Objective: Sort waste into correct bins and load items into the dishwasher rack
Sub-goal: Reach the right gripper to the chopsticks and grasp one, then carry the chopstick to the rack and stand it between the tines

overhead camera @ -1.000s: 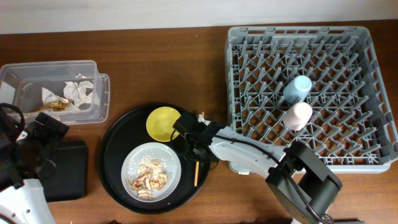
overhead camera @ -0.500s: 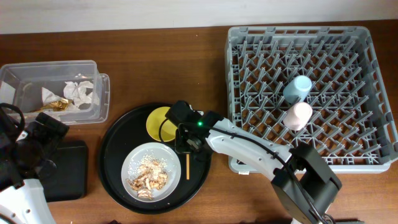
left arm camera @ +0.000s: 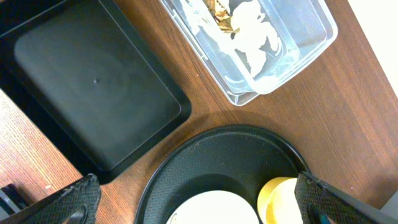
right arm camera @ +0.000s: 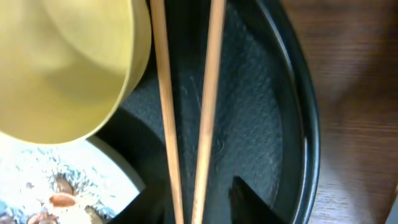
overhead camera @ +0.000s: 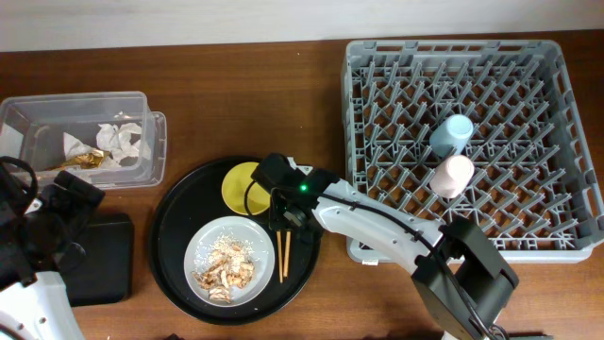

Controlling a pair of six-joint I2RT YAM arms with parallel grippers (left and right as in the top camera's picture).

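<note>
The two chopsticks are between my right gripper's fingers, and the inner one [right arm camera: 163,68] is close against the yellow bowl. So next I take only the outer chopstick [right arm camera: 210,87] to the rack first.
The pair of wooden chopsticks [overhead camera: 281,255] lies on the large round black tray [overhead camera: 175,231], right of the grey-white plate [overhead camera: 247,238] that holds food scraps [overhead camera: 225,269]. My right gripper [overhead camera: 284,219] is low over the chopsticks' top end, beside the yellow bowl [overhead camera: 242,185]. In the right wrist view the chopsticks [right arm camera: 165,93] run between its fingers [right arm camera: 255,202], with a gap at the right one, so it is open. My left gripper [left arm camera: 199,214] is wide open and empty above the flat black tray [left arm camera: 93,93]. The blue cup [overhead camera: 454,132] and pink cup [overhead camera: 453,176] stand in the rack [overhead camera: 453,47].
The clear container [overhead camera: 151,142] at the back left holds white napkins [overhead camera: 121,140] and a gold wrapper [overhead camera: 85,161]. The flat black tray [overhead camera: 106,255] lies left of the round tray. The rack fills the right side of the table.
My right gripper moved left and up along the round tray to the bowl's edge. The chopsticks shifted left and now lie straight, side by side. The left arm has not moved.
</note>
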